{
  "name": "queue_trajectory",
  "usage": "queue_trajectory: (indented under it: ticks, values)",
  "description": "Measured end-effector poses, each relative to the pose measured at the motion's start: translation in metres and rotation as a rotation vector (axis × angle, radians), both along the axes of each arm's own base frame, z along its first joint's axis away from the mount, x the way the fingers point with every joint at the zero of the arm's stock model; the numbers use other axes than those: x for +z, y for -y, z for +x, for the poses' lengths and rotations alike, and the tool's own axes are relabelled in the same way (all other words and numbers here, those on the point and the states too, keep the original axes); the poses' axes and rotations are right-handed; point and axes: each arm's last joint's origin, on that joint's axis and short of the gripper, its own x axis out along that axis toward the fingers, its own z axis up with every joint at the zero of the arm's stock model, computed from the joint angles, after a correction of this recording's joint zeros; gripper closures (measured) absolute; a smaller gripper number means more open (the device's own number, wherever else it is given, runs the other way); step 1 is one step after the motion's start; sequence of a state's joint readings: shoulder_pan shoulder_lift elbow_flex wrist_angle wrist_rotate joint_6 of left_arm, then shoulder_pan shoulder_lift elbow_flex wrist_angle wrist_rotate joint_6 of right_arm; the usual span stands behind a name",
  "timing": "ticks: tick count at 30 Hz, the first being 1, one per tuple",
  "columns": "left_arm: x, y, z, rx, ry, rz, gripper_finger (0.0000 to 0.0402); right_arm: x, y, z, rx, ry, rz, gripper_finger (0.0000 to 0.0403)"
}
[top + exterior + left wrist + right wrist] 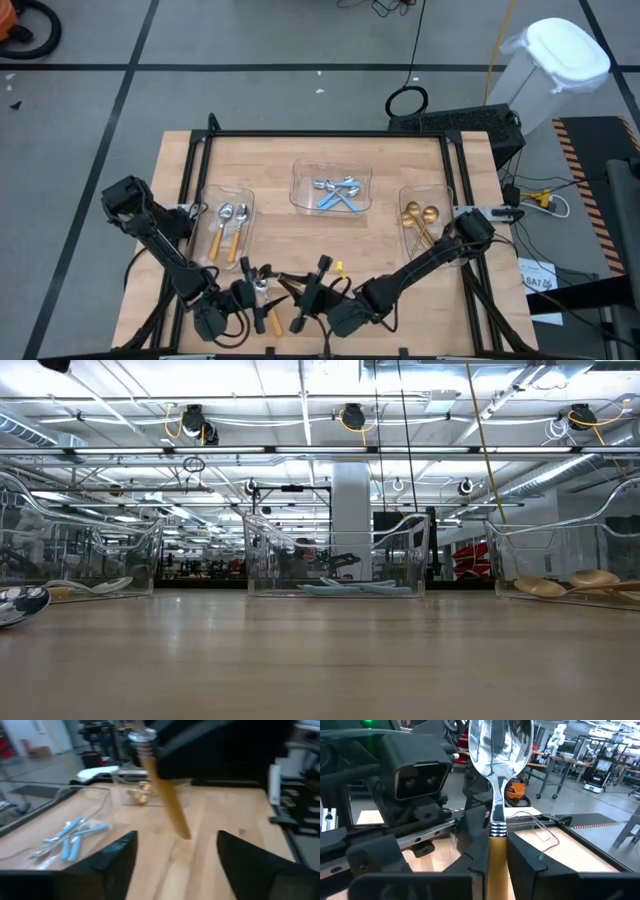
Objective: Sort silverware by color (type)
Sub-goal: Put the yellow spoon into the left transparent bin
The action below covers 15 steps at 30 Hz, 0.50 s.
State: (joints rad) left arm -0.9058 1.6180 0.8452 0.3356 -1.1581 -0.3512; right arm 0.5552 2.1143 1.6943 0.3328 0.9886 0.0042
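Note:
The orange-handled spoon in my right gripper is far from the tray of orange-handled spoons [230, 226], so I should hand the held spoon [499, 795] over to my left gripper.
An orange-handled spoon [498, 795] with a silver bowl stands between the fingers of my right gripper [497, 852], which is shut on it near the table's near edge [318, 287]. My left gripper [177, 857] is open and faces it from close by [250, 292]. An orange handle [167, 795] slants in the air ahead of its fingers, and they do not touch it. One more orange-handled spoon [265, 312] lies on the table between the two grippers. Other orange-handled spoons [228, 228] lie in the left tray, blue-handled ones [337, 192] in the middle tray and gold ones [420, 220] in the right tray. My right gripper pinches the orange-handled spoon by its handle [496, 862], just below the ringed collar, between the two fingers [472, 855]. The spoon stands across the fingers, and its silver bowl [500, 742] sticks up above them, with the handle hanging below. It is lifted clear of the table.
Three clear plastic trays stand across the table: left [210, 205], middle [300, 180] and right [445, 195]. In the low view they stand in a row [335, 565] beyond bare wood, and a spoon bowl [20, 603] shows at the left. A black frame [320, 133] borders the table.

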Motion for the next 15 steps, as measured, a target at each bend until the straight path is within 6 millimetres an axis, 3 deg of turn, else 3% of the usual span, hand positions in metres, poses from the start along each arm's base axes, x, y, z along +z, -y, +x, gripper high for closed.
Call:
queue_trajectory:
  ticks: [6, 15]
  values:
    - [-0.001, -0.006, 0.009, 0.023, 0.016, -0.071, 0.0073, 0.003, 0.0, 0.001, 0.001, 0.02, -0.002, 0.0361]
    - [0.0, -0.012, 0.019, -0.014, 0.01, -0.128, 0.0075, 0.005, 0.004, 0.004, 0.019, 0.037, 0.007, 0.0361]
